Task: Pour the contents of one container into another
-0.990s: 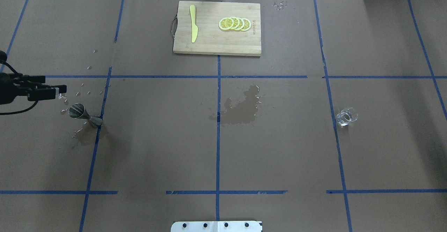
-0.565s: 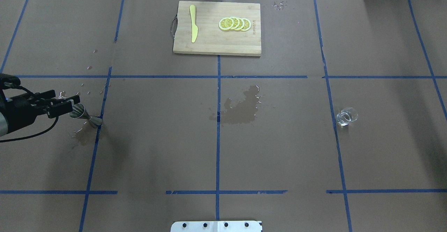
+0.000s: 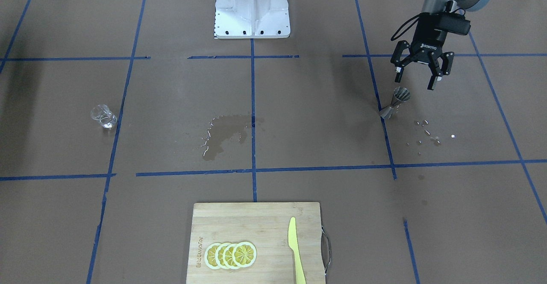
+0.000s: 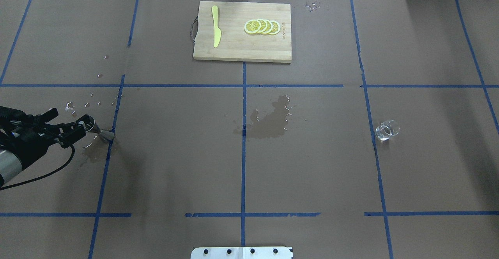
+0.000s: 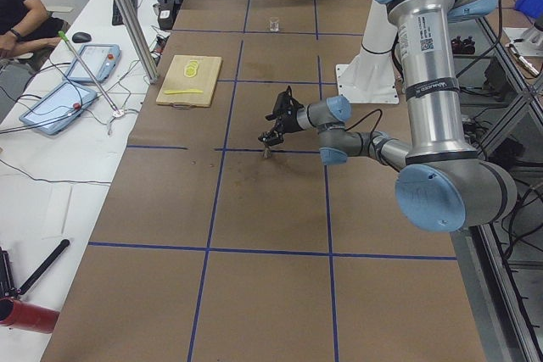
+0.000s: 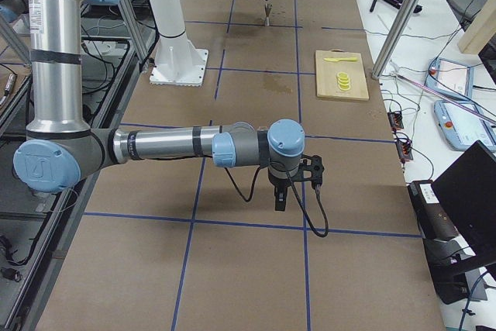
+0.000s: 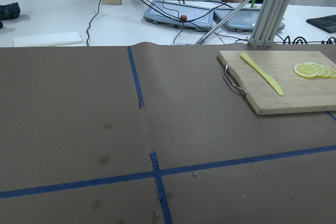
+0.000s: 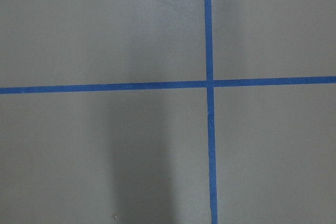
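I should expect a small puddle hidden behind the metal jigger (image 3: 395,103) when I lift it, because water droplets (image 3: 424,126) dot the paper close by.
The metal jigger (image 4: 97,129) stands on a blue tape line at the table's left side, also seen from the front (image 3: 395,102) and small in the exterior left view (image 5: 267,153). My left gripper (image 3: 415,81) hangs open just above and beside the jigger's top cup, not touching it; from overhead the left gripper (image 4: 68,122) partly covers that cup. The clear glass tumbler (image 4: 387,129) stands alone far to the right, also seen from the front (image 3: 103,116). My right gripper (image 6: 297,191) shows only in the exterior right view, high over bare table, wide open.
A wooden cutting board (image 4: 234,50) with lemon slices (image 4: 262,26) and a yellow knife (image 4: 215,26) lies at the far middle. A wet patch (image 4: 269,119) darkens the centre. Water droplets (image 3: 429,132) dot the paper by the jigger. The robot base (image 3: 252,8) stands at the near edge.
My left gripper has moved right and toward the robot, from behind the jigger to over its top cup, staying open. The jigger and the glass have not moved.
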